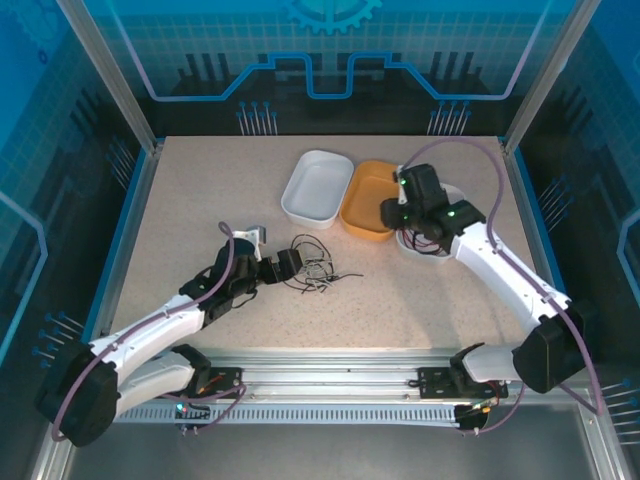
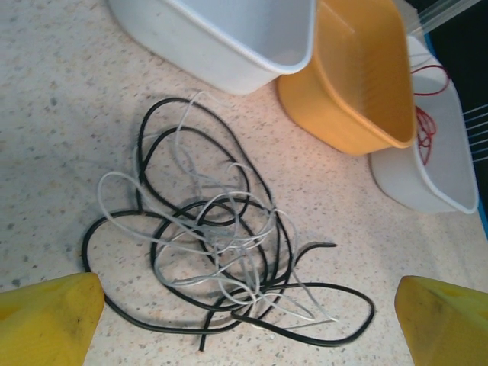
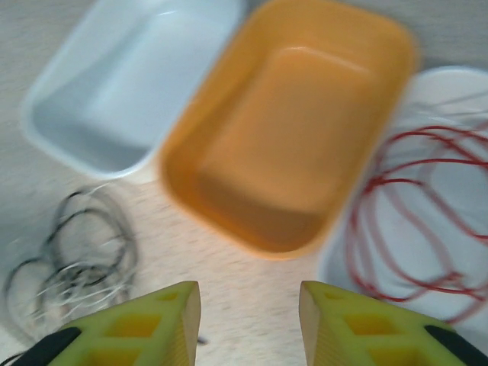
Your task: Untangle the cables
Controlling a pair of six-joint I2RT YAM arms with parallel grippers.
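The white cable (image 2: pixel 242 241) lies on top of the black cable, so the robot's right gripper should keep moving toward the tangle (image 1: pixel 316 266) until its fingers close on the white cable.
A loose tangle of thin black and white cables (image 1: pixel 315 265) lies on the table just in front of my left gripper (image 1: pixel 288 263). In the left wrist view the tangle (image 2: pixel 221 236) spreads between and ahead of the wide-apart yellow fingers (image 2: pixel 53 313). This left gripper (image 2: pixel 248 309) is open and holds nothing. A red cable (image 3: pixel 415 221) lies coiled in a white bowl (image 3: pixel 435 75) at the right. My right gripper (image 3: pixel 249 309) hovers open and empty above the table by the orange tray (image 3: pixel 297 130), in the top view (image 1: pixel 397 212) over the tray's right end.
An empty white tray (image 1: pixel 318 187) and an empty orange tray (image 1: pixel 365 200) stand side by side at the back centre. The white bowl (image 1: pixel 440 252) with red cable (image 2: pixel 423 122) sits right of them, partly under the right arm. Bare tabletop lies left and in front.
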